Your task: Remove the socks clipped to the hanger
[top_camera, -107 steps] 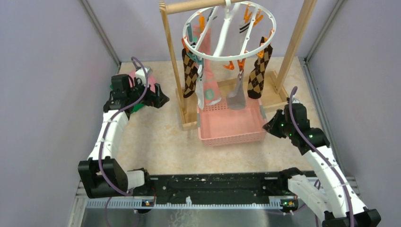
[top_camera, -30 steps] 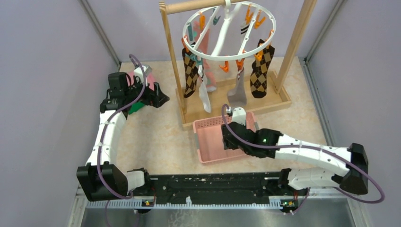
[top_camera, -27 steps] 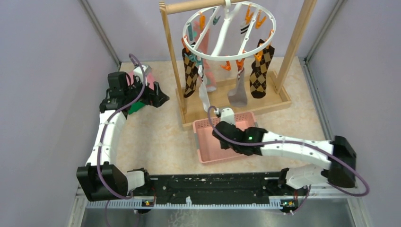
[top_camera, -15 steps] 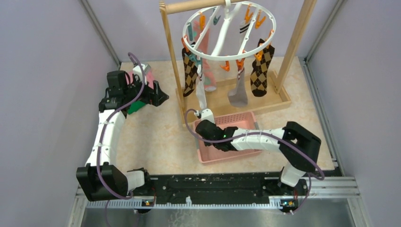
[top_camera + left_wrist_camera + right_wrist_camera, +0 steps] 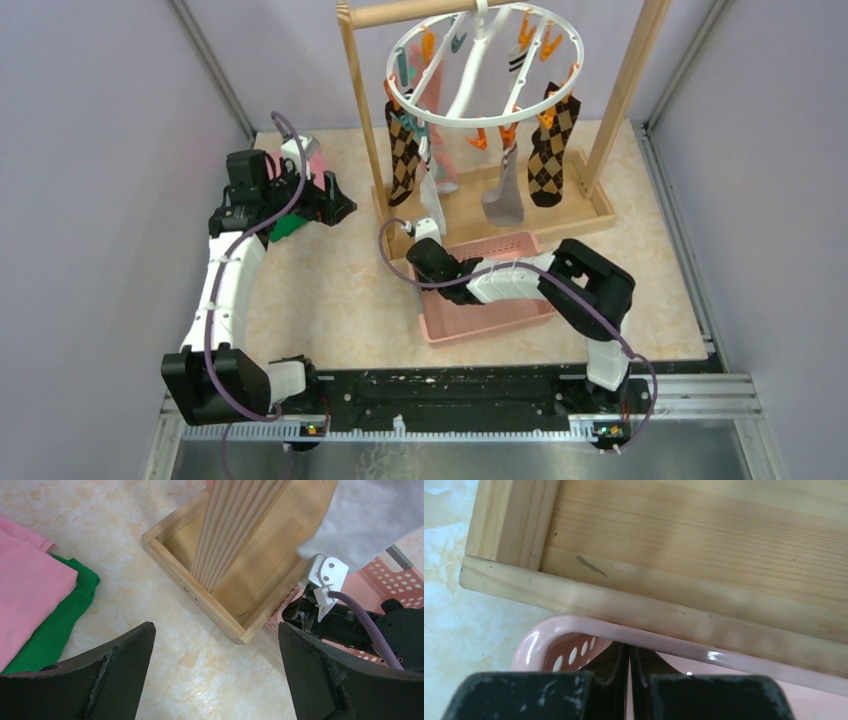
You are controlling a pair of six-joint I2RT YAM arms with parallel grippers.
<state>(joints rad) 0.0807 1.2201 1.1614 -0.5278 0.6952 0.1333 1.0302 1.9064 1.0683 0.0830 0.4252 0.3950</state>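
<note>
The closed fingers of my right gripper are inside the pink basket's rim (image 5: 646, 638), so I keep pushing the basket until its corner gets to the wooden base's corner (image 5: 476, 574).
The white ring hanger (image 5: 485, 65) hangs from the wooden frame. Clipped to it are two argyle socks (image 5: 403, 160) (image 5: 548, 150), a white-grey sock (image 5: 432, 205), a grey sock (image 5: 503, 200) and a pink sock (image 5: 443, 170) behind them. The white sock's toe shows in the left wrist view (image 5: 370, 520). My right gripper (image 5: 425, 262) is shut and empty. It sits low inside the far-left corner of the pink basket (image 5: 480, 300), just under the rim (image 5: 649, 637), with its fingers (image 5: 616, 657) pressed together. My left gripper (image 5: 335, 205) is open and empty, left of the frame, above the floor (image 5: 215, 630).
The wooden frame base (image 5: 200, 595) and its post (image 5: 235, 525) stand right behind the basket. Folded pink cloth (image 5: 25, 580) and green cloth (image 5: 55, 625) lie under my left arm. Grey walls close in on both sides.
My right arm has swung left across the basket, and its gripper has gone from the basket's middle to its far-left corner. Earlier, the basket came forward from under the hanger. My left arm is still.
</note>
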